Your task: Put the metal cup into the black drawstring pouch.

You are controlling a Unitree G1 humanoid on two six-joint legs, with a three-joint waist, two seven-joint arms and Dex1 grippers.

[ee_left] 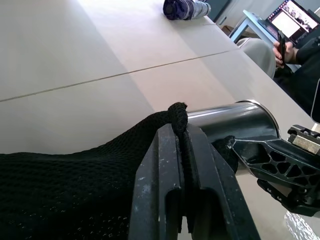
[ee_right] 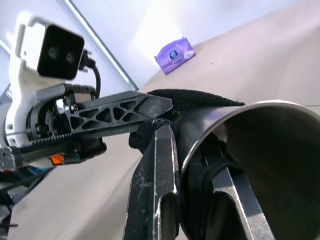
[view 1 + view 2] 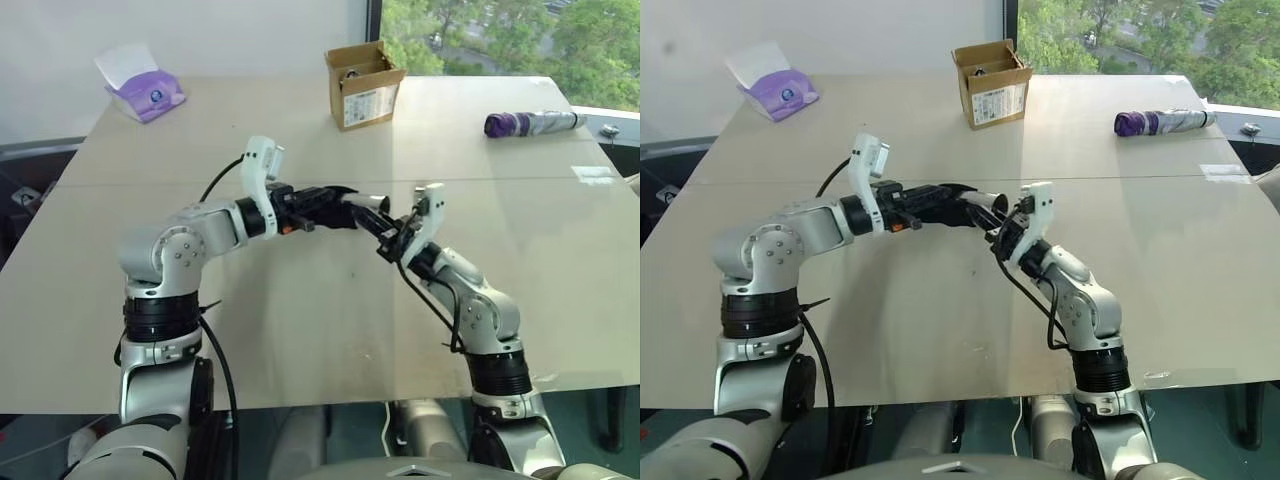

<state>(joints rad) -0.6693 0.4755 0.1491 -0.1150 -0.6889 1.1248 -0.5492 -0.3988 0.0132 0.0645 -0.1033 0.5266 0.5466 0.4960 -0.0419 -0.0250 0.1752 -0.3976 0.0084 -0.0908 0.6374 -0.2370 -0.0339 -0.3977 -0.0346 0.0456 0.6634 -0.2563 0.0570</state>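
The metal cup's rim end [image 3: 374, 202] is still poking out of the pouch's opening, so next my right gripper pushes it far into the black drawstring pouch [image 3: 331, 208] and then opens to let go of it.
Above the middle of the table, both grippers meet. My left gripper [image 1: 182, 165] is shut on the rim of the black drawstring pouch [image 1: 75, 185], a soft mesh bag that hangs from its fingers. The metal cup [image 1: 235, 122], shiny and lying level, has its base end pushed into the pouch mouth. My right gripper [image 2: 192, 200] is shut on the cup's rim [image 2: 260, 107], one finger outside the wall and one inside. From the head view the pouch [image 3: 340, 193], the cup [image 3: 376, 203] and the right gripper [image 3: 388, 232] sit close together in the air.
A brown cardboard box [image 3: 362, 82] stands at the table's far middle. A purple tissue pack [image 3: 145, 90] lies far left and a purple-and-silver folded umbrella [image 3: 530, 123] far right. A person with a laptop [image 1: 295, 20] sits beyond the table's right side.
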